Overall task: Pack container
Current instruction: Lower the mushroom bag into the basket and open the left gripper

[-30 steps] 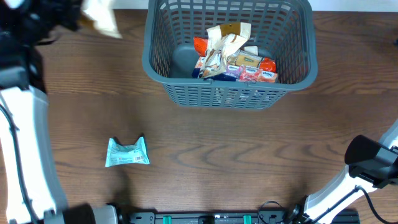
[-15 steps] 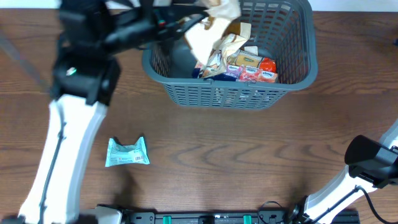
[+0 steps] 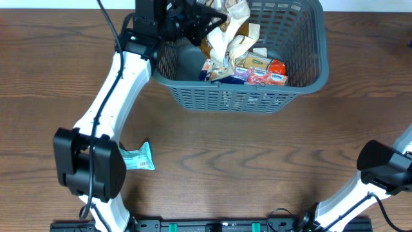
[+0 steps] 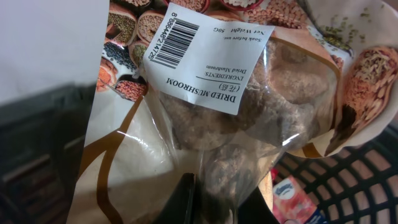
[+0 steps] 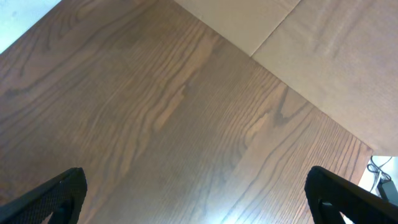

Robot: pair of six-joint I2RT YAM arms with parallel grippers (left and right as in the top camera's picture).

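I should move my left gripper on toward the open corner (image 3: 188, 66) beside the tissue packs before I let go there, because the dried mushroom bag (image 3: 221, 42) is hanging inside the container's sides.
The grey-blue slotted container (image 3: 238, 96) stands at the table's far middle and holds several tissue packs (image 3: 257, 69). My left gripper (image 3: 205, 16) is over the container's left rear part, shut on a clear dried mushroom bag (image 3: 226, 29) with a white barcode label (image 4: 211, 56); the bag hangs over the packs inside. In the left wrist view the jaws (image 4: 214, 202) pinch the bag's lower edge. A light blue snack pack (image 3: 134, 158) lies on the table at the front left. My right gripper (image 5: 199, 199) is open and empty over bare wood.
The right arm's base (image 3: 380, 167) sits at the table's front right corner. The left arm (image 3: 109, 103) stretches from the front left up to the container. The table's far right edge (image 5: 298, 93) shows in the right wrist view.
My left arm has swung from the far left corner rightward, carrying the mushroom bag over the container's rim to above its inside. The right arm has not moved.
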